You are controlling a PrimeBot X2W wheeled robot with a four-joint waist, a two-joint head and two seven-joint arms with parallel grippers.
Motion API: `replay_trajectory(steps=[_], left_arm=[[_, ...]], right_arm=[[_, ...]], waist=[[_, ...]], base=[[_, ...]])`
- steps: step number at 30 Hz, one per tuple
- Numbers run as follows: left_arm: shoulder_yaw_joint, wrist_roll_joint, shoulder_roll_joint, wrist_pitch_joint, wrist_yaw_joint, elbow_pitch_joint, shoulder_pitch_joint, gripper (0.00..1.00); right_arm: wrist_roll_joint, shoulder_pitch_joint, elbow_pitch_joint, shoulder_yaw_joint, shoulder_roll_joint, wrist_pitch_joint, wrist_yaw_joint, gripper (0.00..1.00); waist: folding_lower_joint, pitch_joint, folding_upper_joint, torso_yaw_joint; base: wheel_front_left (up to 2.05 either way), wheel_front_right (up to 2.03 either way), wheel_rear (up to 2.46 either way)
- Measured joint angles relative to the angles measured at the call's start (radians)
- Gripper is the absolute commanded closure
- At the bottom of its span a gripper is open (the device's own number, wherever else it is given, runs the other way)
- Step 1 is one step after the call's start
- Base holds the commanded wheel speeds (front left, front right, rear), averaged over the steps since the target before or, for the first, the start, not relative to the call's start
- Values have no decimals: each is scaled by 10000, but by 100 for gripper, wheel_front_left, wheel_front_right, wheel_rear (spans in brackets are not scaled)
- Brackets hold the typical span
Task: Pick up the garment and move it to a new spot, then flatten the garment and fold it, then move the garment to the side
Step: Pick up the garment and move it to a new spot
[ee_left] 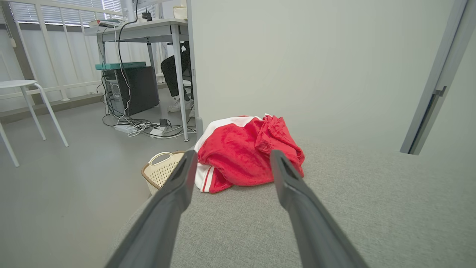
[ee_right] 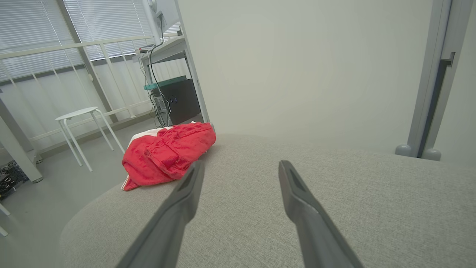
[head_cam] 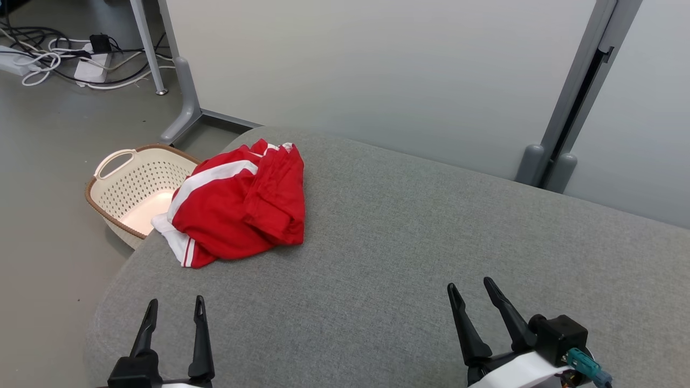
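Observation:
Another garment should stay behind when the robot lifts the red garment (head_cam: pixel 249 197), because white cloth with thin red stripes (head_cam: pixel 183 249) sticks out from under the heap.
A red garment (head_cam: pixel 241 203) with white stripes lies crumpled near the far left corner of the grey cushioned surface (head_cam: pixel 409 258), one edge hanging over the rim. My left gripper (head_cam: pixel 176 303) hovers open over the near left of the surface, well short of the garment. In the left wrist view the garment (ee_left: pixel 245 152) sits straight ahead between the open fingers (ee_left: pixel 174 193). My right gripper (head_cam: pixel 472 286) is open at the near right, nothing between its fingers. The right wrist view has the garment (ee_right: pixel 169 154) off to the left, far beyond the gripper (ee_right: pixel 240 169).
A cream perforated basket (head_cam: pixel 129 188) stands on the floor just left of the surface. Behind it rise a grey partition wall (head_cam: pixel 377 70) and its foot (head_cam: pixel 183 108). Cables and a power strip (head_cam: pixel 64 59) lie on the floor; a white stool (ee_right: pixel 81 126) and a desk (ee_left: pixel 148 33) stand farther off.

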Motion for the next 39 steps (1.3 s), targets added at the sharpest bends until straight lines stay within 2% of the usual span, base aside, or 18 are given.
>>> replay_trajectory(steps=[11, 14, 19, 25, 30, 39], left_arm=[[548, -105, 38, 0, -136, 174, -346, 0], [690, -194, 155, 0, -418, 347, -680, 0], [903, -259, 830, 353, -756, 1070, -1972, 0], [909, -378, 2128, 2332, -1534, 2401, -4095, 0], [717, -464, 3068, 3524, -2027, 3856, -5764, 0], [224, -596, 3707, 4138, -2293, 5983, -7430, 0]], right_arm=[[-144, 242, -50, -621, 4, 0, 0, 0], [-464, 215, -119, -961, 0, 0, 0, 0], [-1143, -68, -263, -1638, 0, 0, 0, 0], [-1843, -367, -734, -2399, -4, 178, -2, 0], [-2178, -597, -1160, -2579, 0, 366, 0, 0], [-2380, -809, -1588, -2487, 0, 543, 0, 0]], waist=[[0, 70, 0, -270], [0, 364, 0, -460], [0, 1056, 0, -797], [1, 1997, 0, -1168], [0, 2781, 0, -1442], [1, 3806, -1, -1890]], base=[[0, 0, 0], [0, 0, 0], [0, 0, 0], [0, 0, 0], [0, 0, 0], [0, 0, 0]])
